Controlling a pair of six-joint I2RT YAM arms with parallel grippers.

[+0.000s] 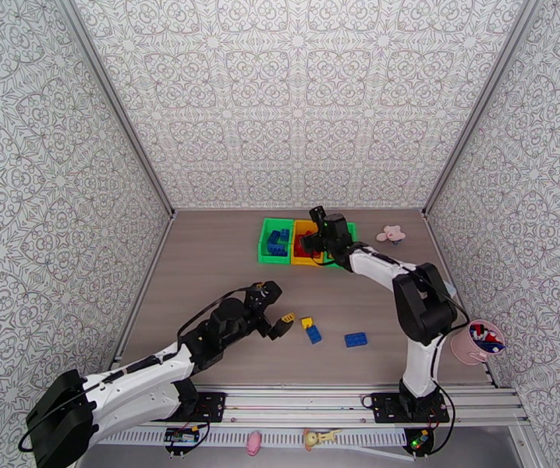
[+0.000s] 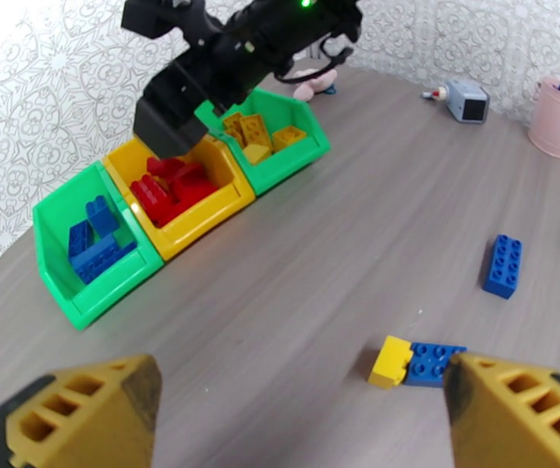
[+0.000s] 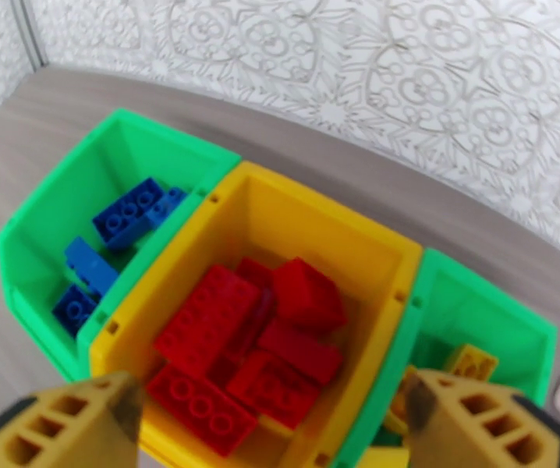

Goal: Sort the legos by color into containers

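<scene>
I should keep moving my open right gripper toward the single blue lego, which is clear of the yellow and blue pair, and close it on its short ends.
Three joined bins stand at the back of the table. The left green bin [image 1: 267, 242] [image 3: 77, 196] holds blue legos [image 3: 128, 216]. In the yellow middle bin [image 3: 319, 220] lie red legos [image 3: 256, 337]. Yellow legos [image 2: 258, 134] fill the right green bin [image 3: 490, 313]. My right gripper [image 1: 315, 247] [image 3: 272, 430] hangs open and empty over the yellow bin. On the table lie a yellow lego [image 1: 306, 322] [image 2: 391, 360] touching a blue lego [image 1: 313, 335] [image 2: 434, 362], and another blue lego [image 1: 356, 339] [image 2: 503, 265] to the right. My left gripper [image 1: 274, 306] [image 2: 303, 415] is open and empty, just left of the pair.
A pink round cup [image 1: 476, 342] [image 2: 558, 117] with small mixed pieces stands at the right edge. Right of the bins lies a pink flower toy [image 1: 392, 233]. A small grey box [image 2: 467, 101] sits near the right wall. Patterned walls close the table on three sides.
</scene>
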